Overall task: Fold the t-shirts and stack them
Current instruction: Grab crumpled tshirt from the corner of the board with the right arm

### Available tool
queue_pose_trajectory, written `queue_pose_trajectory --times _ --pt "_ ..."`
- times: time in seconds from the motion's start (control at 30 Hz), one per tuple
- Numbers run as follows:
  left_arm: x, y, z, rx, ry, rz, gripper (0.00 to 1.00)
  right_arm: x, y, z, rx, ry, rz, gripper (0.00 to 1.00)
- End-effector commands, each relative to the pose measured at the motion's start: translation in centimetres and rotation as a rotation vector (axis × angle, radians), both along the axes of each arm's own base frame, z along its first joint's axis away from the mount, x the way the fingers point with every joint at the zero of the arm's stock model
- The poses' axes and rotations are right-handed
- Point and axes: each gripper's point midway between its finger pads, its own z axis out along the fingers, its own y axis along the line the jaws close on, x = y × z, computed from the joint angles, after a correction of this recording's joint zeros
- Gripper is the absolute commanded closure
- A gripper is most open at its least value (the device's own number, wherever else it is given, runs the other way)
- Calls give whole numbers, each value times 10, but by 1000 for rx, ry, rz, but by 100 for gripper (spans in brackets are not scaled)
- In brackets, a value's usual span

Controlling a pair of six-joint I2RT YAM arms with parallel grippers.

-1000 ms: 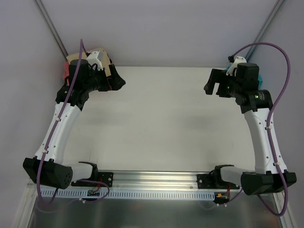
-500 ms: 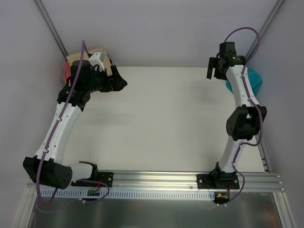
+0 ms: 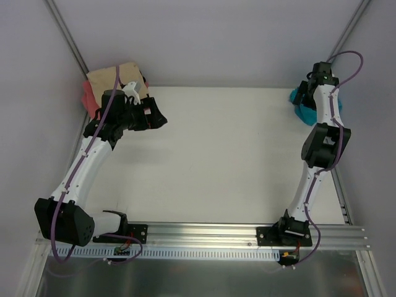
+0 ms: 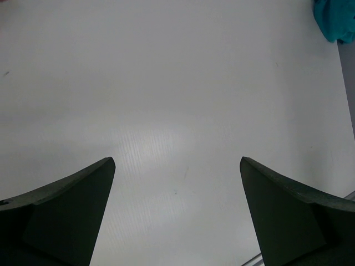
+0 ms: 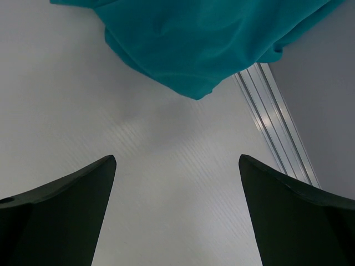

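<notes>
My right gripper should keep moving down toward the cloth [image 3: 307, 116] until its open fingers can close on it, as the teal t-shirt's near corner [image 5: 196, 94] points toward them.
A crumpled teal t-shirt [image 3: 302, 112] lies in the table's far right corner. In the right wrist view this teal shirt [image 5: 188, 39] fills the top, just beyond my open right gripper [image 5: 176, 158], whose fingers are empty and clear of the cloth. From above, the right gripper [image 3: 302, 93] hangs over that shirt. A tan t-shirt [image 3: 111, 75] sits folded in the far left corner on top of a coral-pink one [image 3: 91, 100]. My left gripper [image 3: 157, 117] stands open and empty just right of that pile, over bare table [image 4: 177, 83].
The white table [image 3: 216, 154] has a metal rail [image 5: 277, 127] along its right edge, close to the teal shirt. Grey walls close in on the back and both sides. The teal shirt [image 4: 335, 22] also shows in the corner of the left wrist view.
The right arm has stretched out from over the table to the far right corner, above the teal shirt. The left gripper has come down beside the tan shirt toward the table.
</notes>
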Motion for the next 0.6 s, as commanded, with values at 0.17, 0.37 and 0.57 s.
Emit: queue_pose_trajectory --times 0.17,0.37,0.57 --pt "-8 9 -7 53 -8 25 1 41 -16 -37 48 -85 -22 0" --pt "-17 8 -24 42 30 19 1 62 -19 -76 166 -124 -68 0" --pt "-18 9 -27 62 9 9 1 69 -35 -80 157 -169 -102 1"
